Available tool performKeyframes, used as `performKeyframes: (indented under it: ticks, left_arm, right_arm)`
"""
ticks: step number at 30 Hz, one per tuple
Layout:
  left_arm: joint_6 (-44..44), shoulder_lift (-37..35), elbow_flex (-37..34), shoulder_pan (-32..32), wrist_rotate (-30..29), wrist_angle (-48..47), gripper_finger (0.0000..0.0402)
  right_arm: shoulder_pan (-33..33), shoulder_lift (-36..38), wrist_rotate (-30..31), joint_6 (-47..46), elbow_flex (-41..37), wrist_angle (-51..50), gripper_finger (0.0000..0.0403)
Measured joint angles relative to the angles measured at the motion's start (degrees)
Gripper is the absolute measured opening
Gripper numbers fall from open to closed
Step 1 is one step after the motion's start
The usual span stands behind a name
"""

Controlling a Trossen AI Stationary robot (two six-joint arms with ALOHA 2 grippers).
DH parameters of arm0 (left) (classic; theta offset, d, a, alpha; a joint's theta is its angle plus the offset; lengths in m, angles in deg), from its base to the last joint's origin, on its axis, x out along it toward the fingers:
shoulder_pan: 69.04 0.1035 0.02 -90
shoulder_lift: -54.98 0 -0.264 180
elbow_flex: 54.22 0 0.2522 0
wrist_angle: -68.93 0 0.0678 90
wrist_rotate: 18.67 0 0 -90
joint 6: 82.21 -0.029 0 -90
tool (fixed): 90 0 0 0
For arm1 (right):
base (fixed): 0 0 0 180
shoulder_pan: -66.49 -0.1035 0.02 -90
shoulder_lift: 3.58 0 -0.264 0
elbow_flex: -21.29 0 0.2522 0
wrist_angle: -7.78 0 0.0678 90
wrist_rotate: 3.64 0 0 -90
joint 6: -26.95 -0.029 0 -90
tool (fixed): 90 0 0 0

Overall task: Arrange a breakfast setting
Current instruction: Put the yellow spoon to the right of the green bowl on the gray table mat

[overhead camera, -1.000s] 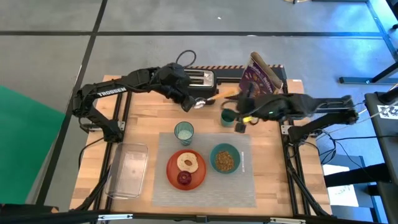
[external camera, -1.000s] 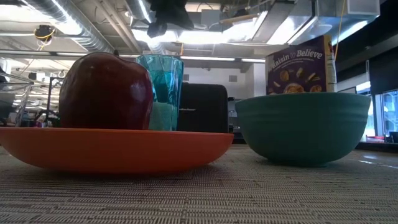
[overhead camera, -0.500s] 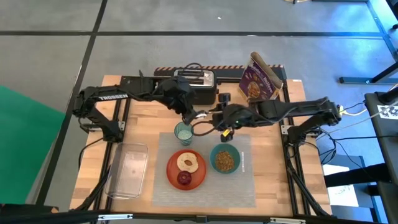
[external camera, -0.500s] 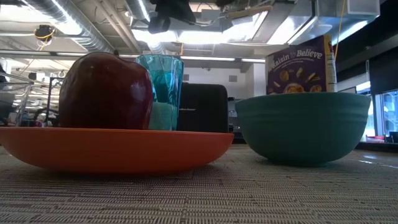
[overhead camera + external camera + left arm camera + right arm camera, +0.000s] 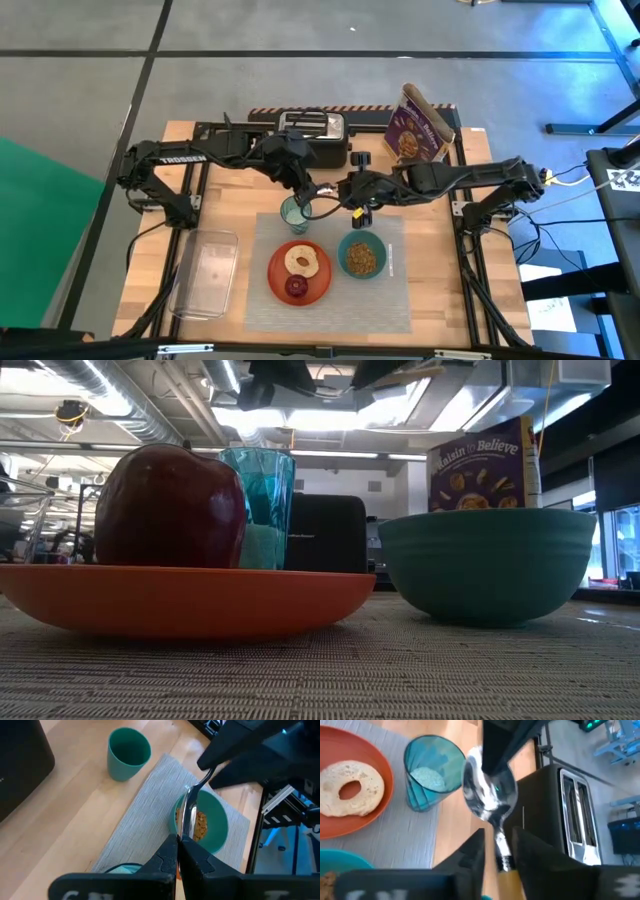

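The spoon is at a slant between my right gripper's fingers [image 5: 505,861]. So my right gripper should line itself up with the spoon's neck [image 5: 500,839] and close there before my left gripper opens.
On the grey placemat [image 5: 400,300] stand the orange plate [image 5: 275,272] with the bagel half [image 5: 301,262] and the dark red fruit [image 5: 297,287], the teal bowl [image 5: 343,245] and the bluish tumbler [image 5: 293,212]. My left gripper [image 5: 310,190] is shut on the orange-handled spoon [image 5: 325,192], above the tumbler's far right side. My right gripper [image 5: 499,847] is open. Its fingers stand close on either side of the spoon's neck [image 5: 501,851], just ahead of the orange handle [image 5: 508,881], and I cannot tell whether they touch it. My left gripper [image 5: 178,840] pinches the spoon's shiny bowl [image 5: 186,817] between its two fingers [image 5: 502,745]. The fingers come slanting down from the table's left. The spoon is lifted clear of the table, and its handle points toward the table's right, into my right gripper.
A black toaster [image 5: 313,128] and a purple cereal box [image 5: 420,125] stand at the far edge. A small teal cup [image 5: 129,752] stands on the wood beyond the placemat. A clear tray [image 5: 207,272] lies at the near left.
My left gripper has carried the spoon from beside the toaster toward the near edge, to above the tumbler. My right gripper has gone toward the table's left, up to the spoon's handle end.
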Motion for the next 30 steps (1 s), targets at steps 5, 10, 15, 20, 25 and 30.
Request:
performKeyframes:
  ticks: [5, 10, 15, 20, 25, 30]
  left_arm:
    - [-0.1, 0.0, 0.0, 0.0, 0.4, 0.9, 0.0001]
    - [1.6, 0.0, -0.1, 0.0, 1.1, 1.9, 0.0003]
    - [3.2, 0.6, 0.0, -1.0, 1.5, 4.8, 0.0002]
    - [3.4, 0.7, 0.0, -1.6, 0.8, 6.2, 0.0003]
    - [2.8, 0.7, 0.0, -0.9, 0.1, 5.5, 0.0002]
    - [1.9, 0.7, 0.0, -0.6, -0.3, 5.1, 0.0002]
  right_arm:
    - [0.0, -0.2, -0.4, -1.5, 0.0, -2.1, 0.0035]
    - [-0.1, -0.5, 0.0, -1.7, 0.0, -2.6, 0.0037]
    - [0.4, -1.0, 2.0, -2.2, -0.1, -2.4, 0.0095]
    - [1.5, -0.9, 1.5, -3.4, -0.1, -2.5, 0.008]
    - [1.4, -0.9, 0.2, -3.3, -0.1, -2.7, 0.0022]
    - [1.5, -0.9, -0.1, -3.5, -0.1, -2.7, 0.0025]
